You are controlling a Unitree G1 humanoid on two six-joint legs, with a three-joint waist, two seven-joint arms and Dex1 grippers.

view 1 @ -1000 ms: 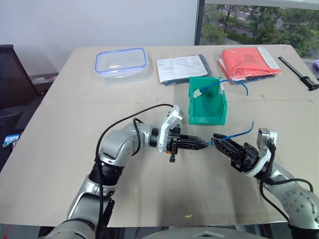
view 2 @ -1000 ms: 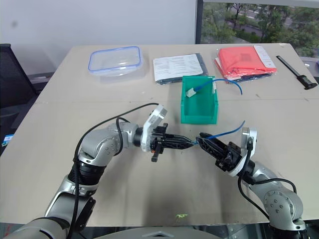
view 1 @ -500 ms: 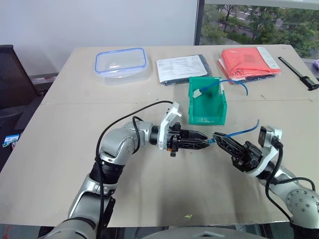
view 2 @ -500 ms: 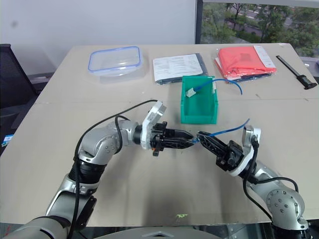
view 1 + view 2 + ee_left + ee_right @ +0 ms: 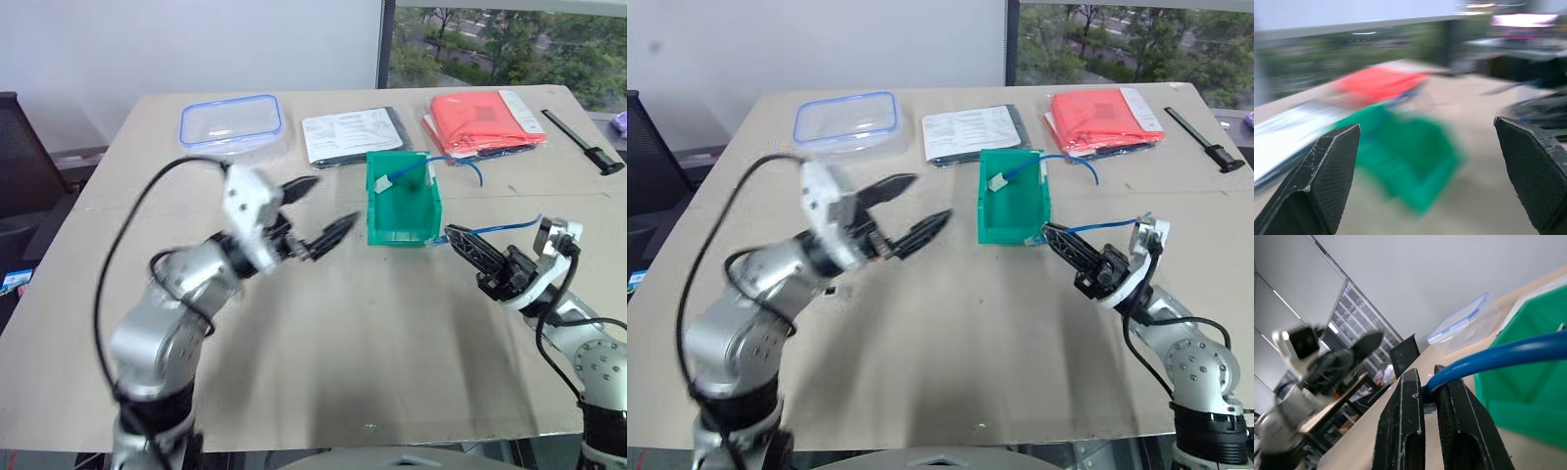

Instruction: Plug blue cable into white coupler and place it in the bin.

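Note:
My gripper will make the cable stand up stiffly when pushing it into the white coupler, because the blue cable's free tail (image 5: 505,227) arcs out over my right gripper (image 5: 477,251).
My right gripper (image 5: 453,236) is shut on the blue cable (image 5: 495,229) just to the right of the green bin (image 5: 403,221), near its front corner. The cable arcs back over that wrist, and the right wrist view shows it pinched between the fingers (image 5: 1400,431). I cannot tell whether a coupler sits on its gripped end. A white coupler (image 5: 388,182) lies inside the bin on another blue cable (image 5: 468,164) that trails over the bin's wall. My left gripper (image 5: 321,209) hangs open and empty above the table, left of the bin.
A clear food box with a blue rim (image 5: 230,119) sits at the back left. Papers (image 5: 353,135) and a red packet (image 5: 485,117) lie behind the bin. A black tool (image 5: 588,142) rests at the far right edge.
The left gripper opened, let go at the cable's end and swung up and away to the left. The right gripper carried the blue cable up and right, toward the bin.

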